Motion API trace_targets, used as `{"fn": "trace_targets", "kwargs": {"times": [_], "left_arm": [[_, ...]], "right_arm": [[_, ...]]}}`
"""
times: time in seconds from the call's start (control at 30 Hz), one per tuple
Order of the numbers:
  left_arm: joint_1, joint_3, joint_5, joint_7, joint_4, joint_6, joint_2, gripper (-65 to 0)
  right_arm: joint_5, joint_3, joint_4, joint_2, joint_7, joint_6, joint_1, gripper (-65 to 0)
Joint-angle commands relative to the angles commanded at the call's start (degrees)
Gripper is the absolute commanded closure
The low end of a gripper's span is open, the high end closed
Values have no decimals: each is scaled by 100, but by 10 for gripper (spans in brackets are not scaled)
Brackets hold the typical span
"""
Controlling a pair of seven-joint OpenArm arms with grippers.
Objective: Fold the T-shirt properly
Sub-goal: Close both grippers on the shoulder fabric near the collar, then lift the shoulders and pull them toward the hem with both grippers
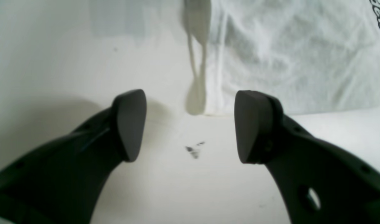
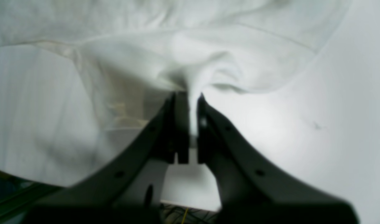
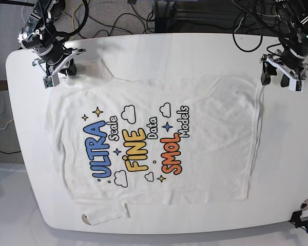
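The T-shirt's hem corner (image 3: 258, 78) lies flat and lines up with my left gripper's open fingers, which should keep moving inward and close once the hem edge (image 3: 251, 78) is inside.
The white T-shirt (image 3: 195, 154) lies spread flat on the white table (image 3: 195, 46), its coloured print facing up. At the back left, my right gripper (image 3: 60, 72) sits at the shirt's upper sleeve. The right wrist view shows that gripper (image 2: 191, 99) shut on a bunched fold of the T-shirt (image 2: 146, 62). At the back right, my left gripper (image 3: 278, 78) stands just beside the hem corner. In the left wrist view this gripper (image 1: 190, 127) is open over bare table, with the T-shirt (image 1: 286, 62) edge a little ahead and nothing between the fingers.
Cables (image 3: 118, 20) and stands crowd the floor behind the table's back edge. A dark smudge (image 1: 194, 151) marks the table below the left gripper. A black clamp (image 3: 300, 218) sits at the front right corner, and a small hole (image 3: 86, 218) at the front edge.
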Motion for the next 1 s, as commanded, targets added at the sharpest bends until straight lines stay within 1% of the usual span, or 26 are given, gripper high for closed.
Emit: {"fn": "trace_targets", "kwargs": {"times": [0.1,0.27,0.37,0.43,0.53,0.63,0.83,0.93,1.0], "left_arm": [[0,123,0,-18,-185,0,18,-422],[-158,141,0,-18,-527,0,18,-420],[-158,167,0,-18,-554,0,26,-420],[-158,378,0,-18,-563,0,26,-420],[-158,492,0,-18,-563,0,35,-420],[-158,492,9,-18,-563,0,158,-420],[-167,527,9,-18,-563,0,149,-420],[-167,800,9,-18,-563,0,123,-420],[-167,818,9,-18,-563,0,141,-420]], "right_arm": [[0,0,0,0,0,0,0,0],[0,0,0,0,0,0,0,0],[0,0,0,0,0,0,9,0],[0,0,0,0,0,0,9,0],[0,0,0,0,0,0,9,0],[0,0,0,-9,0,0,9,0],[0,0,0,0,0,0,9,0],[0,0,0,0,0,0,9,0],[0,0,0,-9,0,0,9,0]]}}
